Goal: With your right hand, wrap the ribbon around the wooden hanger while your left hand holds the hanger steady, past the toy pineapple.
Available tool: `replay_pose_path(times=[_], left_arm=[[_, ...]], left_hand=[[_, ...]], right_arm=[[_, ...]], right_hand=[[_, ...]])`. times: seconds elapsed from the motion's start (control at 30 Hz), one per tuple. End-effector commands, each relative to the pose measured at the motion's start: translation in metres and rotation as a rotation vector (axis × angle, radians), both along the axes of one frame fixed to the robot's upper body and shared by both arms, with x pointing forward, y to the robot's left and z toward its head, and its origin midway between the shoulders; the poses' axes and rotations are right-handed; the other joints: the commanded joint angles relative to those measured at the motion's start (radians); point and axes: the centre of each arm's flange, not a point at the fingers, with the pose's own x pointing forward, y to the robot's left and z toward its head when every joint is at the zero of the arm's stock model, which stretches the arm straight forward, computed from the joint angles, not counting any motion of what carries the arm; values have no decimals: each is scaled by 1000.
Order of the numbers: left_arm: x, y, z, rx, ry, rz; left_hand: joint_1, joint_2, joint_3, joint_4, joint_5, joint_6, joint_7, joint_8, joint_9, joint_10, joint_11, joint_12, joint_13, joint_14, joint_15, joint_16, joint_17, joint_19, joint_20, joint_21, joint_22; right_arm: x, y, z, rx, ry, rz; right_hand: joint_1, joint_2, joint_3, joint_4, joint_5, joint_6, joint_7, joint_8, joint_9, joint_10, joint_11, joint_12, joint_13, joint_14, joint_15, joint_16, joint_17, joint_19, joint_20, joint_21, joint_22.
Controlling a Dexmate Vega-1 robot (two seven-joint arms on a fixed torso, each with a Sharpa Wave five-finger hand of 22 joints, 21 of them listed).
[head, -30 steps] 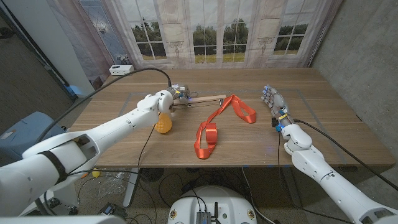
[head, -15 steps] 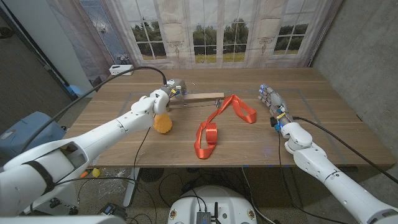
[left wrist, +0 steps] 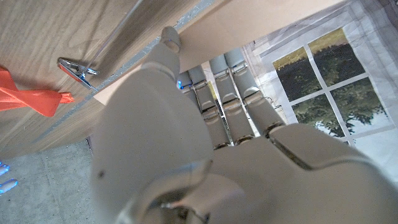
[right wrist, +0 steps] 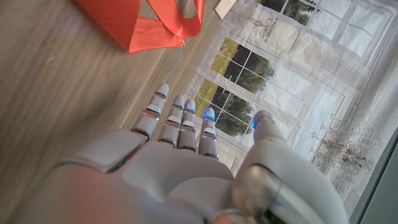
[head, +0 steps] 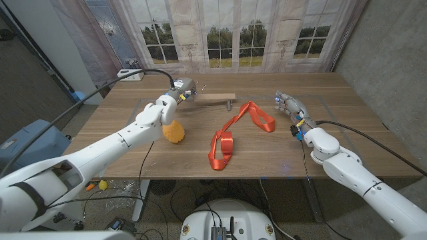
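Note:
The orange ribbon's tail lies in slack bends (head: 249,108), so it should hang down below when I lift the rolled loop (head: 227,141). The loop should stay wound.
My left hand (head: 179,93) grips one end of the wooden hanger (head: 215,97) and holds it lifted above the table at the back left. The hanger's metal clip (head: 228,105) hangs below the bar; the left wrist view shows the clip (left wrist: 77,67) and the bar (left wrist: 249,28) past my fingers. The orange ribbon (head: 230,133) lies loose on the table in the middle, one loop near the hanger's free end. The yellow toy pineapple (head: 174,132) stands under my left forearm. My right hand (head: 291,105) is open, fingers apart, right of the ribbon (right wrist: 149,22), holding nothing.
A white box (head: 131,74) sits at the table's back left corner. Curtains and a window backdrop (head: 233,33) stand behind the table (head: 347,127). A grey wall runs along the right side.
My left hand has lifted the hanger off the table and carried it toward the back. My right hand has shifted slightly toward the ribbon. The ribbon and pineapple have stayed put.

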Motion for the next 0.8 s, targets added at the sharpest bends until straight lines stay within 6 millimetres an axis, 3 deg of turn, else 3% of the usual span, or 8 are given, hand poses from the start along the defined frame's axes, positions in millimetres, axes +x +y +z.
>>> replay_pose_path(times=[0.03,0.33,0.67,0.8], left_arm=[[-21,3,2,42,-94,10],[-33,6,0,82,-197,-1],[-46,11,-2,88,-290,-47],[-52,13,-3,79,-318,-72]], left_hand=[[123,131,5,8,5,45,29,0,60,0,-8,6,8,130,-222,0,3,-2,-2,11,5],[123,130,3,9,5,48,27,-2,59,2,-9,8,20,128,-223,-3,9,-10,-3,28,8],[121,128,2,11,5,48,27,-4,61,2,-11,8,34,132,-225,-7,16,-19,-5,47,10],[121,128,2,11,5,48,25,-5,61,4,-12,9,38,132,-226,-8,18,-22,-7,52,11]], right_arm=[[-28,8,7,-150,63,-54],[-52,23,13,-287,118,-86],[-76,39,17,-410,163,-124],[-85,45,17,-448,160,-119]], right_hand=[[7,-8,-2,-4,3,26,7,13,4,22,-4,8,6,35,-9,21,11,27,1,11,6],[14,-13,-5,-7,2,67,17,24,6,57,2,18,11,89,-29,52,29,53,6,24,12],[17,-27,-11,-12,-2,75,19,25,6,65,2,19,14,92,-33,57,36,55,11,27,14],[25,-37,-13,-18,-4,76,17,24,7,61,-5,16,16,73,-33,52,40,35,16,20,15]])
